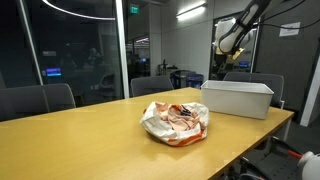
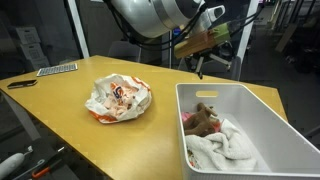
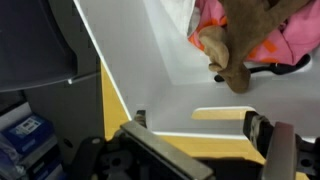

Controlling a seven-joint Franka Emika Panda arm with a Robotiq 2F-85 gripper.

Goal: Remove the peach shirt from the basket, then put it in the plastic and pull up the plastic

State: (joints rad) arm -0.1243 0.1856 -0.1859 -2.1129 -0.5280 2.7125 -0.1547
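Observation:
My gripper is hanging over the basket while the peach shirt (image 2: pixel 120 96) lies in the open plastic, so my gripper should go back, grab the plastic's edge (image 2: pixel 143 92) and pull it up.
A white basket (image 2: pixel 262 105) stands on the wooden table; it also shows in an exterior view (image 1: pixel 238 98) and in the wrist view (image 3: pixel 150 60). Inside lie a pink-orange cloth (image 3: pixel 290 40), a tan-brown bundle (image 2: pixel 206 117) that also shows in the wrist view (image 3: pixel 232 55), and a white towel (image 2: pixel 228 146). The peach shirt is crumpled inside the plastic bag. A crumpled white and orange plastic bag (image 2: pixel 119 98) lies mid-table, also seen in an exterior view (image 1: pixel 176 122). My gripper (image 3: pixel 200 125) hangs open and empty above the basket's far end, seen in both exterior views (image 2: pixel 199 64) (image 1: pixel 225 60).
Office chairs (image 1: pixel 40 100) stand round the table, with glass walls behind. A keyboard (image 2: pixel 56 69) lies at the table's far corner. Bare tabletop (image 2: pixel 70 120) surrounds the bag.

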